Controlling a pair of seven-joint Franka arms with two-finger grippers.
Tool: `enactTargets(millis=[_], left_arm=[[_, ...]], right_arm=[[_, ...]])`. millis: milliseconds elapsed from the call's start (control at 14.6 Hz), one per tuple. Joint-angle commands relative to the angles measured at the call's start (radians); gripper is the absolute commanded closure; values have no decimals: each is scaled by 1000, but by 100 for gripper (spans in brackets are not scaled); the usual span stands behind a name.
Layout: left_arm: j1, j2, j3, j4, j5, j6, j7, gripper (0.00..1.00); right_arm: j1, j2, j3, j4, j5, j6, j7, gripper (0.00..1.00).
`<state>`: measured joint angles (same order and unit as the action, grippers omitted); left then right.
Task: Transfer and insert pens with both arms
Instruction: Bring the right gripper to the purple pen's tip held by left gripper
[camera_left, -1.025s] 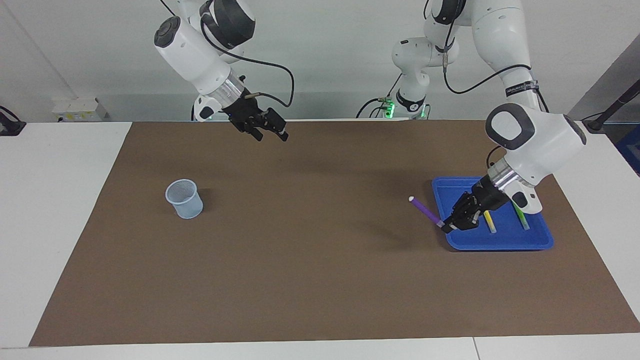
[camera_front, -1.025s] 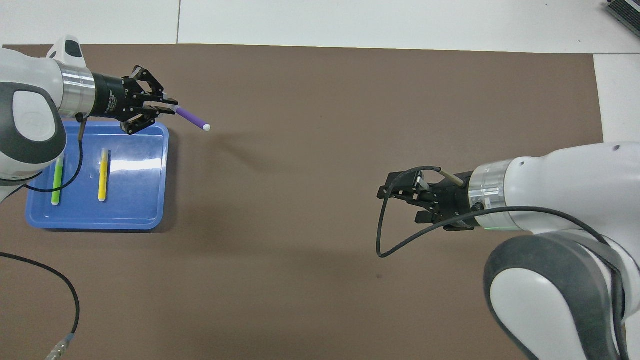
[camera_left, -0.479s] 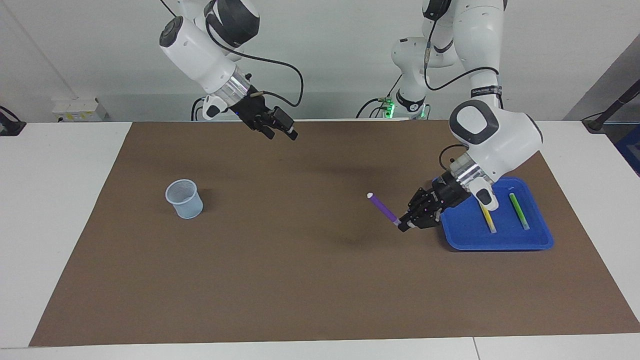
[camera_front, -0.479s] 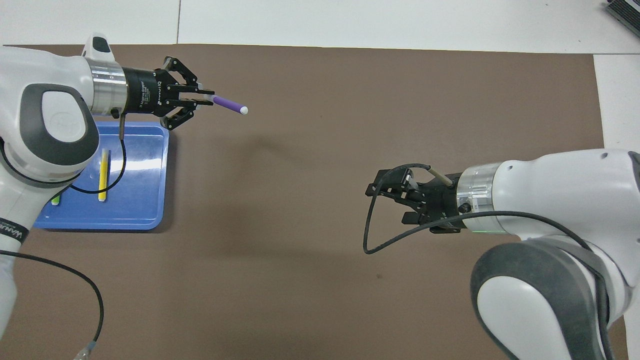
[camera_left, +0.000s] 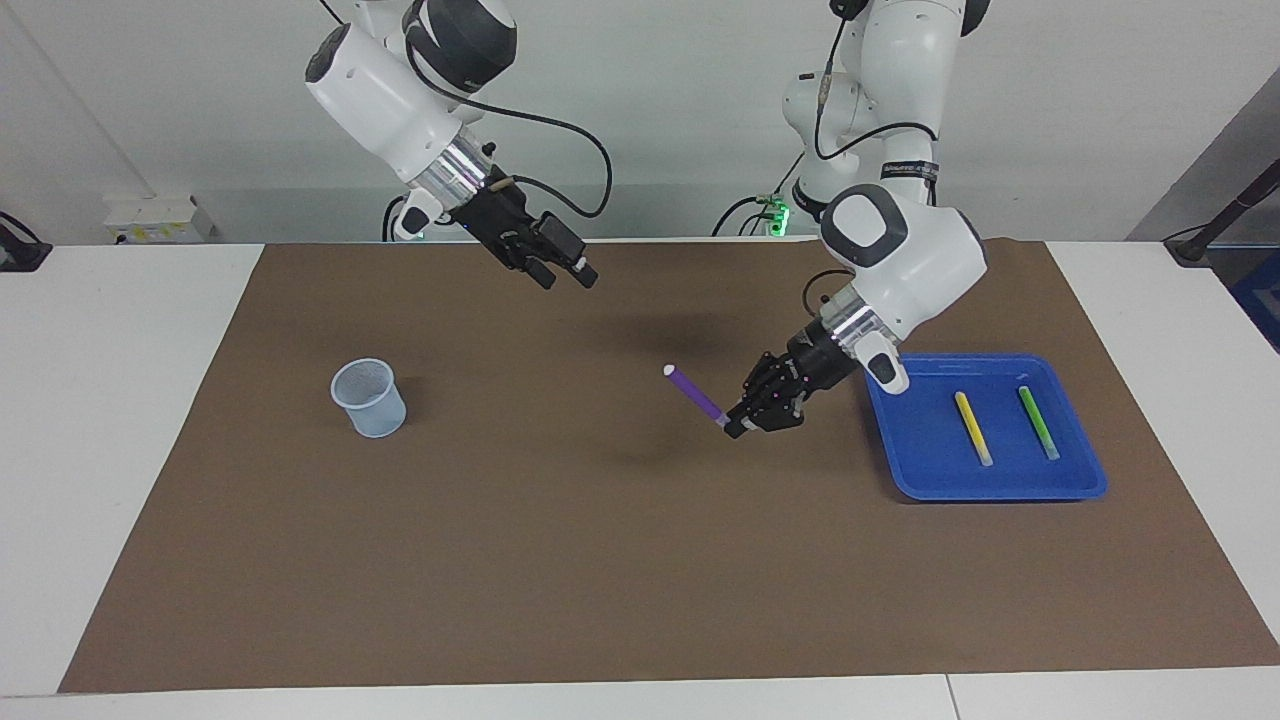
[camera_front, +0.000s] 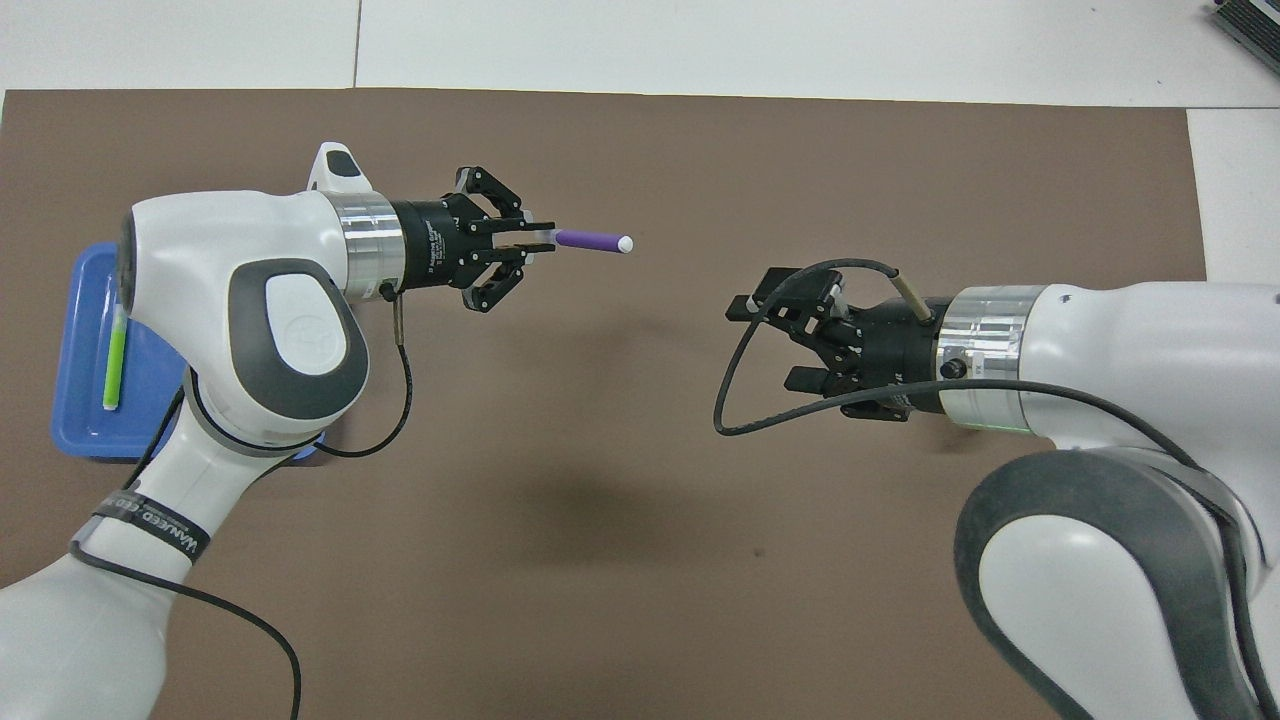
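Next, I bring in my right gripper to grab the purple pen near its whitish tip (camera_front: 624, 245), because my left gripper is holding the purple pen's tail far from the light blue cup (camera_left: 369, 397).
My left gripper (camera_left: 733, 424) (camera_front: 545, 238) is shut on the tail of the purple pen (camera_left: 694, 392) (camera_front: 592, 241), up in the air over the middle of the brown mat. The pen's whitish tip points toward my right gripper (camera_left: 568, 272) (camera_front: 775, 337), which hangs open over the mat with a gap between it and the pen. The yellow pen (camera_left: 973, 427) and the green pen (camera_left: 1038, 422) (camera_front: 115, 356) lie side by side in the blue tray (camera_left: 1000, 484) (camera_front: 75, 430) at the left arm's end. In the overhead view the left arm hides the yellow pen.
A pale blue mesh cup (camera_left: 370, 398) stands upright on the brown mat (camera_left: 560, 560) toward the right arm's end; it is out of the overhead view. A black cable loops from the right wrist (camera_front: 735, 400).
The left arm has carried the purple pen away from the tray to over the mat's middle. The right gripper has swung slightly toward the pen, still open.
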<state>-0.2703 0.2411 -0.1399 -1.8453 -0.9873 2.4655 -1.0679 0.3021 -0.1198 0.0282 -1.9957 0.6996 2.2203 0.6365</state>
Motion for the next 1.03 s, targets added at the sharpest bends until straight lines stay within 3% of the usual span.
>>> enactTargets(millis=[0, 410, 547, 957], left_arm=[[-56, -75, 14, -89, -24, 79, -104, 100], [-89, -101, 16, -92, -24, 89, -217, 100], [-121, -111, 14, -124, -24, 153, -222, 100], [-162, -124, 14, -156, -24, 202, -242, 100]], right_arm=[[9, 29, 3, 17, 23, 47, 26, 0], [12, 152, 38, 112, 43, 142, 34, 0], [12, 160, 45, 140, 115, 140, 40, 0], [37, 200, 45, 163, 107, 186, -4, 0]])
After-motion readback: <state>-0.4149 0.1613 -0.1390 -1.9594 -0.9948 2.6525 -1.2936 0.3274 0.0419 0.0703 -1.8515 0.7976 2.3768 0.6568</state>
